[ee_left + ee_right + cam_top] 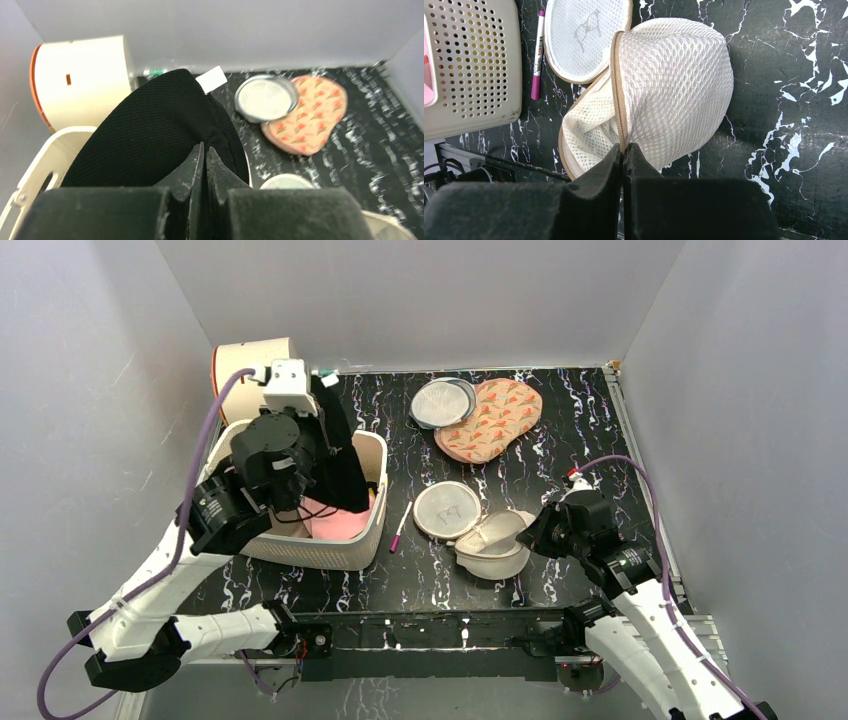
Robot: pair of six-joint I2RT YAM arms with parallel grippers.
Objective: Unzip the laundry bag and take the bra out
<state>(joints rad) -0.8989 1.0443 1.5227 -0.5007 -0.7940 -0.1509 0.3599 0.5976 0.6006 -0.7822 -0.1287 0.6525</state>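
Note:
The black garment [342, 476] is hanging freely above the open basket. My left gripper continues to move it down until it touches the pink cloth [338, 524], and lets go there.
The beige mesh laundry bag [495, 545] lies open on the table, its flat lid with the black bra drawing [447, 510] folded out to the left. My right gripper [532, 533] is shut on the bag's zipper rim [621, 100], with the dome [674, 85] beyond the fingertips. My left gripper [320, 445] is shut on a black cup-shaped garment [150, 130] with a white tag, held above the basket. A pink soft cloth [335, 522], apparently the pink bra, lies in the basket under it. The bag's inside looks empty.
A perforated cream basket [300, 555] stands at the left, with a white cylinder [245, 365] behind it. A pink marker [401, 528] lies between the basket and the bag. A grey round mesh pouch [443, 402] and an orange-patterned pouch [492, 418] lie at the back.

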